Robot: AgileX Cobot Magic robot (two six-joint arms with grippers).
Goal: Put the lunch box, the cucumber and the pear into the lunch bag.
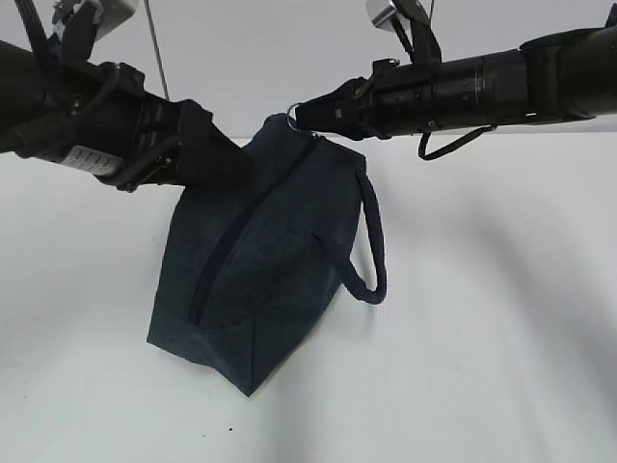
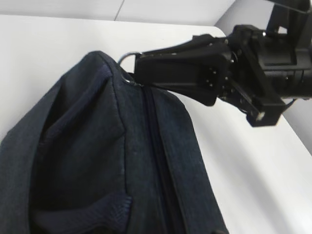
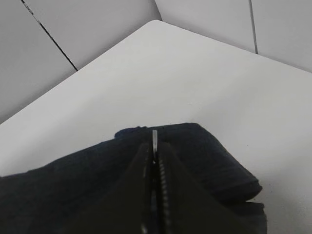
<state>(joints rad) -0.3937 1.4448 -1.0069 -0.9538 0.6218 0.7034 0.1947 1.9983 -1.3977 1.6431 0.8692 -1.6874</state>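
Note:
The lunch bag's top end (image 1: 275, 128) folds up beside the zipper pull while the robot's left gripper is open and still short of that end, so next the left gripper should go to the top end (image 1: 291, 117) and close on the cloth.
The dark navy lunch bag (image 1: 260, 260) hangs tilted, its low end resting on the white table (image 1: 501, 338). Its zipper (image 1: 224, 246) looks closed along its length. My right gripper (image 1: 301, 116) is shut on the metal ring zipper pull (image 1: 292, 118) at the bag's top end; the ring (image 3: 154, 141) shows as a thin strip between its fingers. My left gripper (image 1: 236, 166) is against the bag's upper left side, dark on dark, and its jaws do not show. The left wrist view is about half filled by the bag (image 2: 97, 161). The lunch box, cucumber and pear are out of view.
The bag's rope-like loop handle (image 1: 374, 241) hangs off its right side. A rounded table corner (image 3: 156, 22) lies beyond the bag, with grey wall panels behind it. Both arms reach in above the table at bag height.

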